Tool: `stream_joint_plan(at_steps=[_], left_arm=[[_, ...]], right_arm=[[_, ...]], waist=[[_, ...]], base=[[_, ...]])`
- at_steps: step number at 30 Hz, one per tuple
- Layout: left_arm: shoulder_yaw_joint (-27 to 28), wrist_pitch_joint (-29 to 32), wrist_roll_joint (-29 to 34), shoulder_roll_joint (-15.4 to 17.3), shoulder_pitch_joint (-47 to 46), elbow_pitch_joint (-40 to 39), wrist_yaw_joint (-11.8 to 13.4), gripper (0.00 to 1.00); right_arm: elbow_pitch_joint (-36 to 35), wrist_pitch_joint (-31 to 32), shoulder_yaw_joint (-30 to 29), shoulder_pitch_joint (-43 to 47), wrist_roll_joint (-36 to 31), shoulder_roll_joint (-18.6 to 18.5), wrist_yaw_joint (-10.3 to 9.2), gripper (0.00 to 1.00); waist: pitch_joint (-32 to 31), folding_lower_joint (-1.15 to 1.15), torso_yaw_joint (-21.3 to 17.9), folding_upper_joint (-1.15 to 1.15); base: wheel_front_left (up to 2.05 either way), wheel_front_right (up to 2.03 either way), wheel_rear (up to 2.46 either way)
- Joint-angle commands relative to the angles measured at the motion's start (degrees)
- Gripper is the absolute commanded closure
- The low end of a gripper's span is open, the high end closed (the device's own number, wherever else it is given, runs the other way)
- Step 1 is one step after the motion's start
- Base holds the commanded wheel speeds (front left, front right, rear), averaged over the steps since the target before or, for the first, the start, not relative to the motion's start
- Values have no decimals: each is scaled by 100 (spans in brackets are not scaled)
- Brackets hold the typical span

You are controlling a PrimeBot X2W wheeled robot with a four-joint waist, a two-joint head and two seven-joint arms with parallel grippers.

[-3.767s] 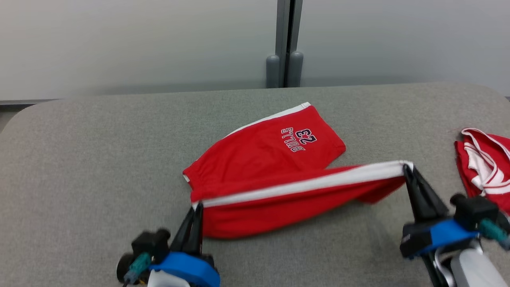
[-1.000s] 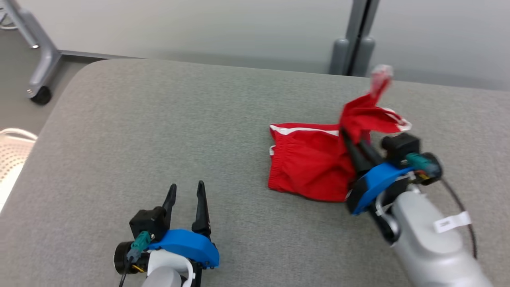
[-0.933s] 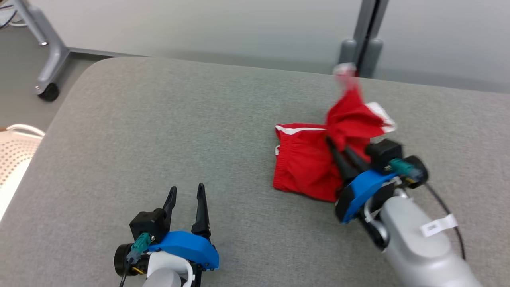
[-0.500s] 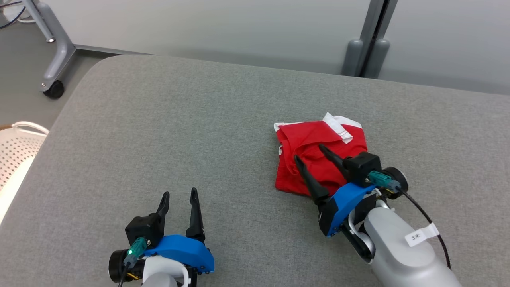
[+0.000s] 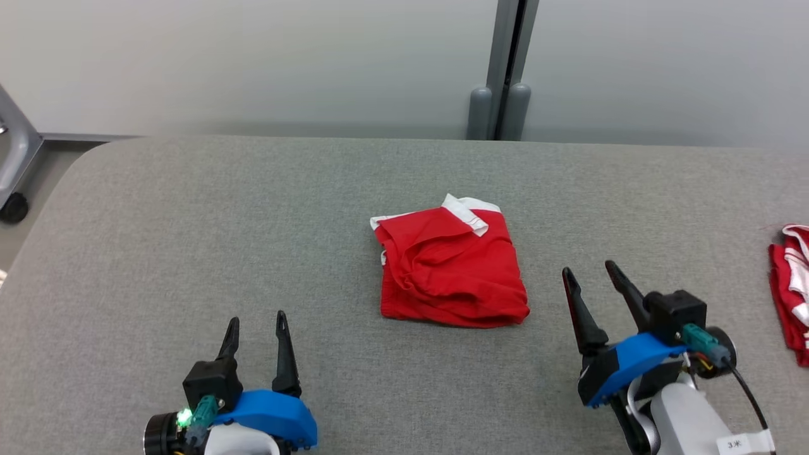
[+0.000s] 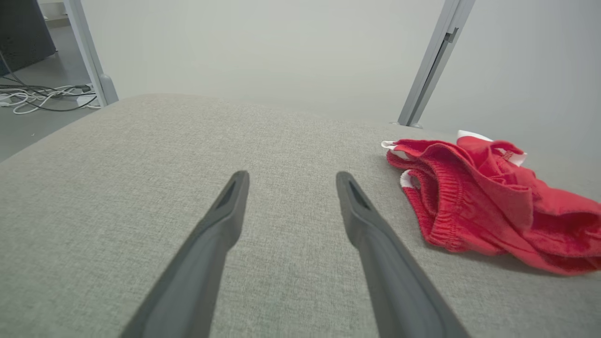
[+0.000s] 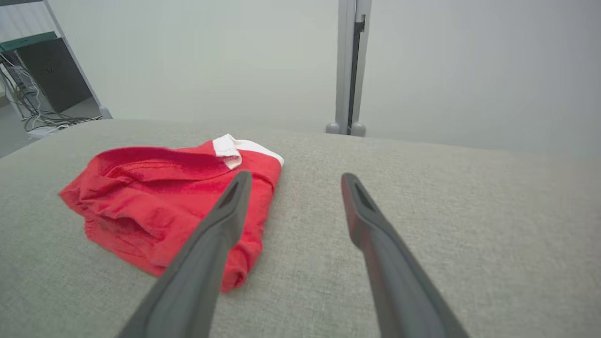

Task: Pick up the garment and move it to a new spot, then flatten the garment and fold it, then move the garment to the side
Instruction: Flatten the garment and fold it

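The garment's white corner (image 5: pixel 468 217) lies loose above slack red folds, so when I pull that corner, the garment's top layer (image 5: pixel 426 230) will spread smoothly over the folded square.
The garment (image 5: pixel 450 265), red shorts with a white stripe, lies folded in a rumpled square at the middle of the grey table (image 5: pixel 189 221). It also shows at the right of the left wrist view as the garment (image 6: pixel 488 202) and at the left of the right wrist view as the garment (image 7: pixel 159 192). My left gripper (image 5: pixel 256 321) stands open near the front edge, well to the left of the shorts. My right gripper (image 5: pixel 589 270) stands open just right of the shorts, nothing between its fingers. Both wrist views, left gripper (image 6: pixel 291 177) and right gripper (image 7: pixel 295 179), confirm empty jaws.
A second red and white garment (image 5: pixel 790 284) lies at the table's right edge. A grey post (image 5: pixel 499 76) stands against the pale wall behind the table. A wheeled frame leg (image 5: pixel 12 183) shows off the table's left side; cables (image 6: pixel 42 96) lie on the floor.
My right gripper let go of the shorts, opened and drew back to the right. The shorts' raised end dropped onto the pile. The head camera has turned, shifting the whole picture.
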Motion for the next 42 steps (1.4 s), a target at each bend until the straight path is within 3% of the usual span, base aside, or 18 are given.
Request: stream_joint_plan(at_steps=[1,13,21,30,42], left_arm=[[62,-14,94,4,138,-16,-45,0],[362,-14,562,3,786,-82,-182,0],[429,-14,612,4,926,-209,-203,0],[1,-14,495,3,598,-259,-167,0],[-608,-14,268,3,150,-303,-22,0]], right_arm=[[-52,-29,-125,259,-113,83,1,0],[-52,-29,-243,1171,25,199,1,0],[-91,-29,-311,1296,137,200,1,0],[58,-29,-165,532,-12,200,1,0],[1185,-29,-186,-1052,-169,143,1,0]], waist=[[-171,0,-183,0],[-638,0,-687,0],[-611,0,-705,0],[-125,0,-207,0],[626,0,739,0]], base=[[0,0,0],[0,0,0],[0,0,0],[0,0,0],[0,0,0]])
